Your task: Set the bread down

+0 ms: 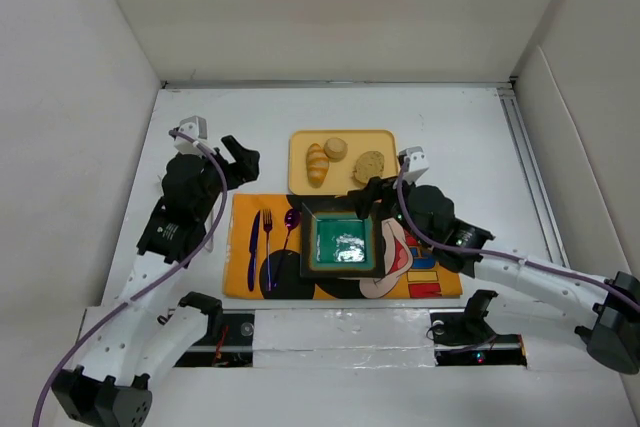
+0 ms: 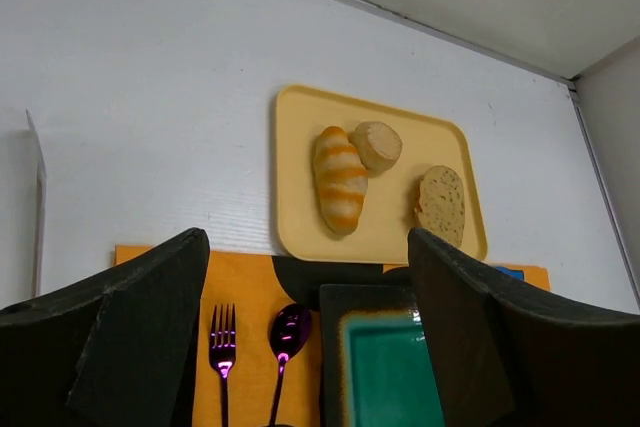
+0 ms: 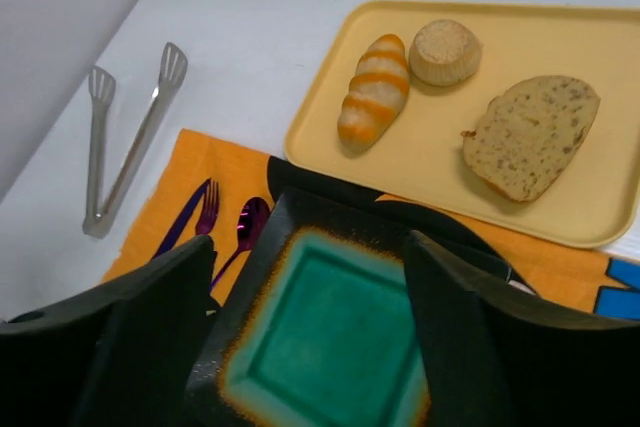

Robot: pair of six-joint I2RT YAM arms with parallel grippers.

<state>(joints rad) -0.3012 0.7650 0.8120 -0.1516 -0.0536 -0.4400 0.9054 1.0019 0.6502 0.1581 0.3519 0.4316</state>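
Note:
The tongs are far from my right gripper, so my left gripper should grip the tongs near their middle [image 3: 136, 153] and hand their joined end across before placing the bread.
The bread lies on a yellow tray [image 1: 300, 142]: a ridged roll [image 1: 317, 163], a round bun [image 1: 335, 148] and a brownish slice [image 1: 369, 164]. They also show in the left wrist view as roll [image 2: 339, 179], bun [image 2: 377, 145], slice [image 2: 441, 204], and in the right wrist view as roll [image 3: 374, 88], bun [image 3: 445, 51], slice [image 3: 530, 134]. A square green plate [image 1: 340, 244] with a dark rim sits in front of the tray. My left gripper [image 1: 243, 162] is open and empty, left of the tray. My right gripper [image 1: 368, 197] is open and empty over the plate's far right corner.
An orange placemat [image 1: 245, 277] under the plate holds a knife [image 1: 253, 247], a fork [image 1: 267, 242] and a purple spoon [image 1: 288, 227]. Metal tongs [image 3: 125, 147] lie on the white table left of the mat. White walls enclose the table.

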